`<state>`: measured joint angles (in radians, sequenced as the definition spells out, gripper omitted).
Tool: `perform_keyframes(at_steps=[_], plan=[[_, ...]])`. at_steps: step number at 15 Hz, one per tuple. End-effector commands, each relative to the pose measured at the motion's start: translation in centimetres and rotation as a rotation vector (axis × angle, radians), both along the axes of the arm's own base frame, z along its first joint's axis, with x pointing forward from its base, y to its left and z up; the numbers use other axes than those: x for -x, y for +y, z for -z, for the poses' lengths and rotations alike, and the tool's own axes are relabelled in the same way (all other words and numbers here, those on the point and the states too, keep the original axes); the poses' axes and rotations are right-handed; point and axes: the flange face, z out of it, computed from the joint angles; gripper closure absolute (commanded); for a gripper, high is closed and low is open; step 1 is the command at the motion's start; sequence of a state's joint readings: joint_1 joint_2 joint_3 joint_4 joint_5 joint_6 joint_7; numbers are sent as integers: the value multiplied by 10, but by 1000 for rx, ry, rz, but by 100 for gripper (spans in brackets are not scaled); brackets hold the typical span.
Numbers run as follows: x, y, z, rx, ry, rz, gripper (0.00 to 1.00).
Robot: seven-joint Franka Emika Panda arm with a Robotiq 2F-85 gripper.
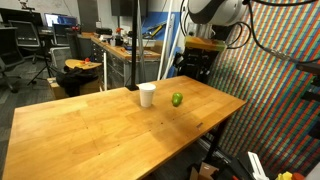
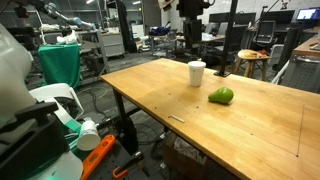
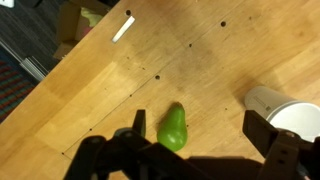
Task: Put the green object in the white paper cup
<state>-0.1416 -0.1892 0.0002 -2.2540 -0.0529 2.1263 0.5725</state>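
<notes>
The robot's open fingers are across the green object's narrow width (image 3: 175,121), clear of the cup, so the robot should keep lowering the gripper until they are on both sides of its thick end (image 3: 172,138).
The green object (image 1: 177,99) is a small pear-shaped lump lying on the wooden table (image 1: 90,130), just beside the white paper cup (image 1: 147,94). Both show in the exterior views, the green object (image 2: 221,95) in front of the cup (image 2: 196,73). In the wrist view the green object (image 3: 174,128) lies near the left finger, and the cup (image 3: 283,111) shows at the right, partly behind the right finger. My gripper (image 3: 200,135) is open and empty, well above the table, over the green object.
The table's edges are near the cup and object in an exterior view (image 1: 225,95). A small white strip (image 3: 123,27) lies on the table. A round table (image 2: 255,57) and lab benches stand behind. Robot parts and orange tools (image 2: 95,155) lie by the floor.
</notes>
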Motion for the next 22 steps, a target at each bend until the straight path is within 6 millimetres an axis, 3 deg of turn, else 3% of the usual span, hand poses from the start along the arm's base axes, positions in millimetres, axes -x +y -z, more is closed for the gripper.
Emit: perform_keyframes(at_steps=[1, 6, 12, 19, 22], plan=[[-40, 1, 20, -24, 30, 196, 0], [-63, -6, 57, -85, 54, 324, 0], [-87, -40, 90, -150, -24, 434, 0], [-118, -63, 141, -83, -55, 406, 0], [-122, -76, 157, -51, -30, 400, 0]])
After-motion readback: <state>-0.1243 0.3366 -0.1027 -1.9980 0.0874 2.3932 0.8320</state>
